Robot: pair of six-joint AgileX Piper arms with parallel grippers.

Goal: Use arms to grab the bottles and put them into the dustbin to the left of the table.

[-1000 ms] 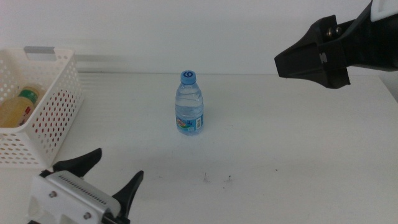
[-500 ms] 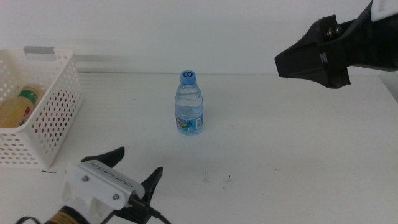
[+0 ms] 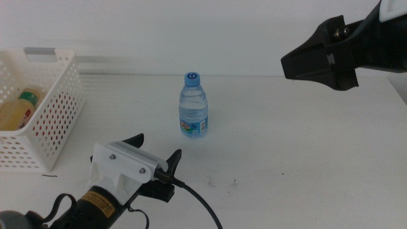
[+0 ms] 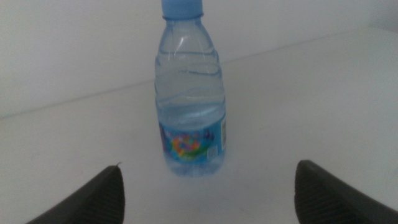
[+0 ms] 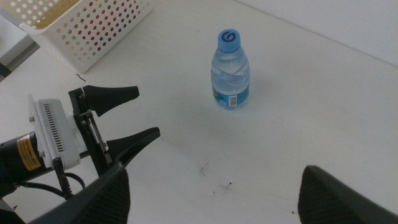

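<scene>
The upright water bottle [image 3: 193, 107] is centred in front of my left gripper's open fingers, so I should go forward next until its body [image 4: 189, 93] fills the gap between them, and then close them.
A small clear water bottle [image 3: 193, 107] with a blue cap stands upright in the middle of the white table [image 3: 305, 146]. My left gripper [image 3: 156, 147] is open just short of it, low over the table, jaws pointing at the bottle [image 4: 189, 106], which is centred beyond the gap and touches neither jaw. My right gripper [image 3: 316, 60] hangs high at the right, open and holding nothing, looking down on the bottle [image 5: 231, 71] and the left gripper [image 5: 148, 112]. The white perforated basket [image 3: 51, 121] stands at the table's left, with a yellow juice bottle [image 3: 16, 109] lying inside.
A few dark specks [image 3: 222, 183] mark the table to the right of the left gripper. A black cable [image 3: 200, 203] trails from the left gripper toward the front edge. The basket [image 5: 87, 25] has a grey strip on its rim.
My left gripper has advanced forward and to the right, from beside the basket's front corner to just before the water bottle. The right arm and the bottle have not moved.
</scene>
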